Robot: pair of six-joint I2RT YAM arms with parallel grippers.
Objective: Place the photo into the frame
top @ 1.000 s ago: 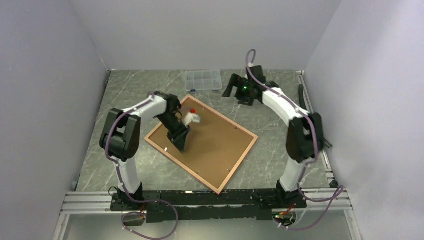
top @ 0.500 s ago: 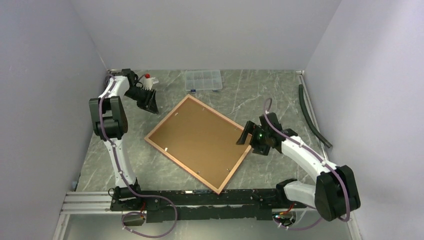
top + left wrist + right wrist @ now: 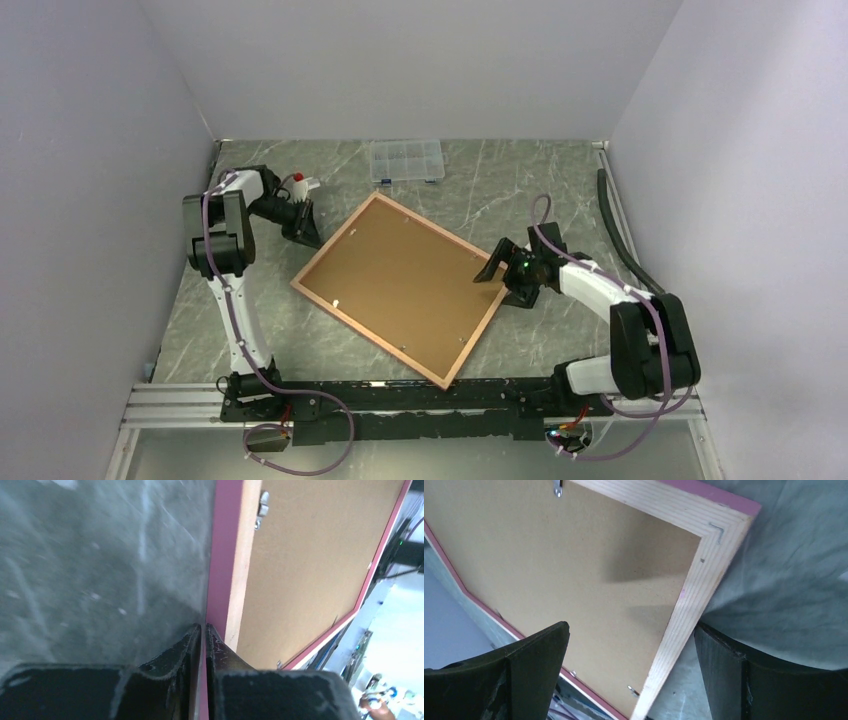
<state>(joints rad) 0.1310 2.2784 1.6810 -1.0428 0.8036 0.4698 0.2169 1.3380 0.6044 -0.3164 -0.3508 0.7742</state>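
My left gripper should turn the frame (image 3: 405, 290) squarer and brace its pink edge (image 3: 220, 600) before I work the metal tabs, since the frame lies slanted to my grippers.
The frame (image 3: 400, 285) lies face down on the green marble table, its brown backing board up and its pink edge all round. The photo is out of view. My left gripper (image 3: 306, 236) is low at the frame's upper-left side. In the left wrist view its jaws (image 3: 203, 626) are shut to a thin slit, tips against the pink edge (image 3: 220, 555). My right gripper (image 3: 497, 272) is at the frame's right corner. It stands open (image 3: 631, 626), one finger over the backing board (image 3: 599, 555) and one outside the wooden rim (image 3: 704, 580), touching it.
A clear compartment box (image 3: 405, 160) sits at the back of the table. A black hose (image 3: 625, 235) runs along the right wall. Small metal tabs (image 3: 261, 510) stick out along the frame's back rim. Walls close in the table on three sides.
The left arm left the middle of the frame, swung to the back left, then came down at the frame's upper-left side with jaws closing. The right arm came from the back to the right corner.
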